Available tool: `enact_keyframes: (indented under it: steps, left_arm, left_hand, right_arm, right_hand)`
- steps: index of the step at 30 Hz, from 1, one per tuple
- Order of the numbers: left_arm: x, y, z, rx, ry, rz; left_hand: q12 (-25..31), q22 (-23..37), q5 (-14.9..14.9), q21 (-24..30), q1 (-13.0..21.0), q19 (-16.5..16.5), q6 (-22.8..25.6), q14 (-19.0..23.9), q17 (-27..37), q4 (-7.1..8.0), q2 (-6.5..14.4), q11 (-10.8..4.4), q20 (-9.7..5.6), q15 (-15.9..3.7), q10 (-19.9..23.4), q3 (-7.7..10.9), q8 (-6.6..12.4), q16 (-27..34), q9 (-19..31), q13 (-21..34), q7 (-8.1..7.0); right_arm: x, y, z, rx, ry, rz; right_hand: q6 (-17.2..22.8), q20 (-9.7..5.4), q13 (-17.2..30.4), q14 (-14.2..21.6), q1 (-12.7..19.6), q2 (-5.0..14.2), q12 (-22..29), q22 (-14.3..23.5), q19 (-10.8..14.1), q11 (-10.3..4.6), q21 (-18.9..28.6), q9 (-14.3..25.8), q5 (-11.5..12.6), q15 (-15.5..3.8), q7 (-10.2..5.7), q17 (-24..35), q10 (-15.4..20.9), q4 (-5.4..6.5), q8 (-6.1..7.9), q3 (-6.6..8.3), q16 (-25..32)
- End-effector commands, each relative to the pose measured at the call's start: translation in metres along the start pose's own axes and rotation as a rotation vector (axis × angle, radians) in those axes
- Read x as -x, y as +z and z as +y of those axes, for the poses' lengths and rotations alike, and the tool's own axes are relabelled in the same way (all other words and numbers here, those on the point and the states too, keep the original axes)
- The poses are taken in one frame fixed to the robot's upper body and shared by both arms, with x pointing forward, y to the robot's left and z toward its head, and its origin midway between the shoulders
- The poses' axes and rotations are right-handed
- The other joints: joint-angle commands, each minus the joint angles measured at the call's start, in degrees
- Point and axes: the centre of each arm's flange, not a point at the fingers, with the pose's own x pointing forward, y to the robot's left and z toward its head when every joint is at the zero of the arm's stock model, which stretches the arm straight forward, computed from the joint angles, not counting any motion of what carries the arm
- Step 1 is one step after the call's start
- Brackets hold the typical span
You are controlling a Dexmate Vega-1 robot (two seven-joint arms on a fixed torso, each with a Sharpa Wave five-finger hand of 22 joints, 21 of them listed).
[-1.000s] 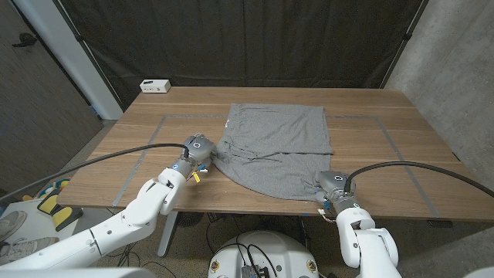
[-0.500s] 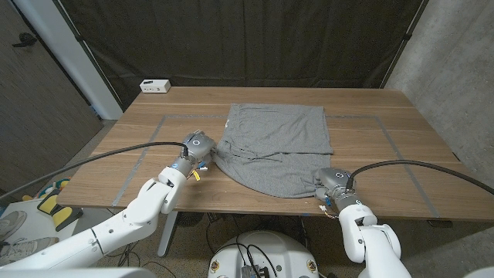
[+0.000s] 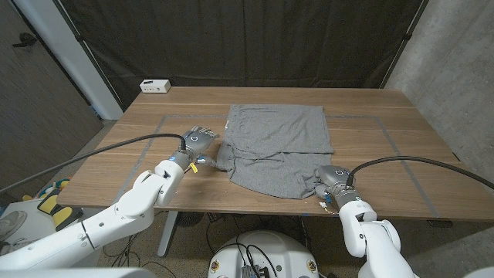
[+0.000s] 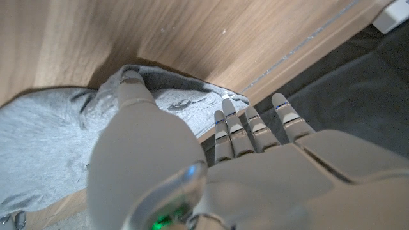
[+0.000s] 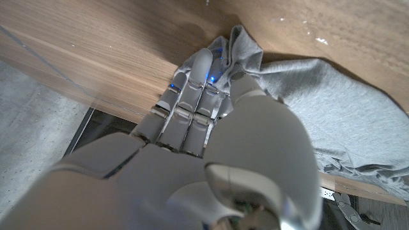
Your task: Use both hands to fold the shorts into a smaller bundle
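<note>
I expect the grey shorts to pull into a straight piece with cloth hanging below when I lift, because the grey shorts (image 3: 278,143)' near edge bows slackly (image 3: 266,192).
Grey shorts (image 3: 278,143) lie spread in the middle of the wooden table (image 3: 386,127), their near part bunched and rumpled. My left hand (image 3: 197,144) is at the shorts' left corner with its fingers straight and spread. In the left wrist view the thumb lies on that cloth corner (image 4: 172,96) while the fingers (image 4: 255,128) reach past it over bare wood. My right hand (image 3: 333,182) is at the shorts' near right corner by the table's front edge. In the right wrist view its curled fingers and thumb pinch a fold of the cloth (image 5: 243,45).
A small white box (image 3: 155,86) stands at the table's far left corner. Thin tape lines (image 3: 390,143) mark a rectangle on the wood around the shorts. A black curtain hangs behind the table. The front edge runs just under my right hand.
My left hand has let go of the left corner and spread its fingers, shifting slightly away. The shorts' near hem still lies near the front edge, and my right hand has barely moved.
</note>
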Motion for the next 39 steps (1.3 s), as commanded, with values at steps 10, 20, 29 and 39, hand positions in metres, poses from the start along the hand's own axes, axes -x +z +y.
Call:
enact_keyframes:
  steps: [10, 20, 29, 39]
  left_arm:
    - [0.012, -0.014, 0.072, 0.255, -0.395, -0.145]
    - [0.036, -0.030, 0.115, 0.055, -0.147, 0.079]
    - [0.020, -0.017, 0.095, 0.073, -0.233, -0.025]
    - [0.007, 0.003, 0.058, 0.090, -0.286, -0.118]
  left_hand:
    - [-1.27, 0.06, 3.53, 1.21, 10.61, 2.83, 11.68, 5.05, -2.13, -2.63, 7.62, -3.97, -2.67, -4.10, 7.64, 2.13, 3.07, 2.39, -1.58, -4.13, -6.31]
    - [-1.70, -0.03, 2.01, 1.89, 11.66, 4.09, 12.36, 7.21, -2.72, -2.46, 10.53, -4.08, -3.06, -5.49, 9.63, 3.01, 2.67, 2.68, -1.85, -5.58, -5.03]
    - [-3.77, -0.14, 1.72, 1.56, 9.18, 3.00, 8.02, 4.89, -3.03, -1.64, 7.37, -3.09, -2.15, -3.40, 5.67, -0.25, 0.14, 1.18, -2.08, -6.78, -5.62]
    - [-4.43, -0.18, 2.11, 1.56, 8.47, 2.95, 5.59, 4.07, -3.03, -1.38, 6.17, -2.83, -2.02, -3.40, 4.23, -1.71, -0.92, 0.76, -2.15, -7.42, -5.87]
  right_arm:
    - [-0.004, 0.000, -0.003, -0.023, 0.008, 0.000]
    - [-0.002, 0.005, -0.006, -0.040, -0.018, -0.012]
    - [0.002, 0.004, -0.005, -0.055, -0.030, -0.006]
    - [0.002, 0.004, -0.005, -0.050, -0.039, -0.006]
  right_hand:
    - [0.08, -0.32, 1.44, -0.14, 0.49, 0.27, 1.18, 0.30, 0.27, 0.31, 0.59, 0.53, -0.42, -5.39, 0.16, 1.27, -0.51, 0.54, -0.17, -0.02, 0.15]
    - [0.08, -0.34, 2.20, -0.30, 0.66, 0.43, 1.66, 0.34, 0.22, 0.13, 0.77, 0.66, -0.58, -5.46, 0.09, 1.80, -1.06, 0.71, -0.26, 0.03, -0.11]
    - [0.33, -0.28, 2.85, -0.25, 0.79, 0.39, 2.14, 0.37, 0.12, 0.13, 0.92, 0.76, -0.74, -5.43, 0.02, 2.34, -1.32, 0.80, -0.23, 0.00, -0.21]
    - [0.44, -0.11, 3.50, -0.19, 1.01, 0.35, 2.67, 0.40, 0.06, 0.46, 1.08, 0.76, -0.86, -5.47, 0.19, 2.87, -1.38, 0.82, -0.30, 0.03, -0.34]
